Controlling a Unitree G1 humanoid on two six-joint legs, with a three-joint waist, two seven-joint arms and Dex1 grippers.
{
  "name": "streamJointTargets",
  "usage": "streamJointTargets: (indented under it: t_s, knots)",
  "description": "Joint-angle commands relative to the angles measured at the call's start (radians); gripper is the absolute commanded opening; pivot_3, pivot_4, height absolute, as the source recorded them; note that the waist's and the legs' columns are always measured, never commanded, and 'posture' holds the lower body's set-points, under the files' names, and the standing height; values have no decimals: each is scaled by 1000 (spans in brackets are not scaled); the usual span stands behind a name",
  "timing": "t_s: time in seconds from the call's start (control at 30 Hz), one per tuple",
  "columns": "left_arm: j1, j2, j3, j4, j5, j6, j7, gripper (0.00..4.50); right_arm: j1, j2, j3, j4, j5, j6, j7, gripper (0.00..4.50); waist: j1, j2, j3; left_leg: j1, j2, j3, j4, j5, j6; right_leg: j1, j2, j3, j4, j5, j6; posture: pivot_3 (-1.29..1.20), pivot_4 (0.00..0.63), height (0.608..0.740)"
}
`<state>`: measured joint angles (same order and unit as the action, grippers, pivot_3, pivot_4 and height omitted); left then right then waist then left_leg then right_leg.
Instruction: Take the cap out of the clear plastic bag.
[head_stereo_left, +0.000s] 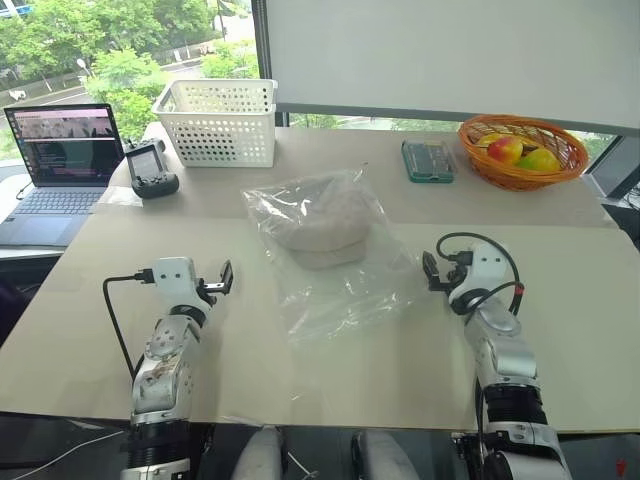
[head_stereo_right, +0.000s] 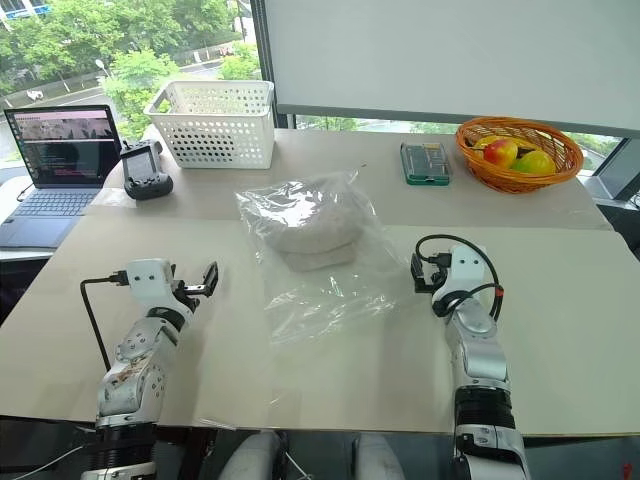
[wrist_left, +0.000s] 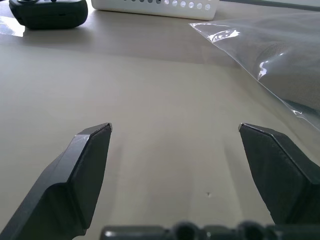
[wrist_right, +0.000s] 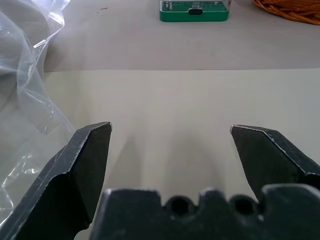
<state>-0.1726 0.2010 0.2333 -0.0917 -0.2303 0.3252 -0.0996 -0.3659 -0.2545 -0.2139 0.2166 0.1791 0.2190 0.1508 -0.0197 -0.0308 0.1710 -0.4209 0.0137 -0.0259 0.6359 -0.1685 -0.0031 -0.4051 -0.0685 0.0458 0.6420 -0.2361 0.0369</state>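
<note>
The bag's loose end (head_stereo_left: 358, 318) lies closer to me, while my right gripper points ahead past the bag's side edge (head_stereo_left: 400, 238), so next I back away and turn toward that end of the bag.
The pale beige-grey cap (head_stereo_left: 318, 226) lies inside the clear plastic bag (head_stereo_left: 335, 275) at the middle of the table, crown up. The bag's loose, empty part spreads toward me. My left gripper (head_stereo_left: 222, 279) hovers over the table to the left of the bag, open and empty, a hand's width from the plastic. My right gripper (head_stereo_left: 431, 270) is open and empty just right of the bag's edge. The bag (wrist_left: 280, 65) with the cap inside appears in the left wrist view, and the crinkled bag edge (wrist_right: 30, 100) lies beside my right fingers (wrist_right: 85, 160).
At the back stand a white perforated basket (head_stereo_left: 217, 122), a green case (head_stereo_left: 428, 160) and an orange wicker basket (head_stereo_left: 522, 150) of fruit. A black controller (head_stereo_left: 152, 172) and an open laptop (head_stereo_left: 58, 160) are at the left. A seam runs across the table.
</note>
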Motion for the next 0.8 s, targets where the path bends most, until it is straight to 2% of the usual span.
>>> streamJointTargets:
  t_s: [0.03,0.17,0.33,0.47,0.67,0.8]
  knots:
    - [-21,35,23,-8,0,-17,-14,4378,-34,-24,-23,-45,5,-3,-10,4500,0,0,0,0,0,0,0,0,0,0,0,0,0,0,0,0,150,740]
    - [-97,149,66,-26,-51,14,-99,4378,-131,-74,-59,-56,24,24,-21,4500,-4,0,0,-1,1,0,0,0,0,-2,1,0,1,0,-1,0,150,740]
    - [-162,391,-35,-66,-33,82,-333,4378,-228,-221,-2,-75,11,113,120,4500,-4,0,0,0,1,0,-3,0,0,-1,1,0,-2,0,-1,0,150,740]
    - [-227,551,-127,-86,-2,74,-504,4378,-255,-330,31,-131,57,299,246,4500,-1,0,0,-1,1,0,-6,0,0,-2,1,0,-4,-1,-2,0,150,740]
    - [-313,616,-208,-105,-11,99,-645,4378,-188,-464,45,-316,180,570,422,4500,2,0,1,-2,1,0,-9,0,0,-3,1,0,-7,-1,-2,0,150,740]
    - [-403,608,-294,-131,-42,146,-764,4378,-16,-626,-21,-593,414,863,597,4500,7,0,1,-4,1,0,-9,-1,2,-4,1,-1,-10,-1,-2,0,150,740]
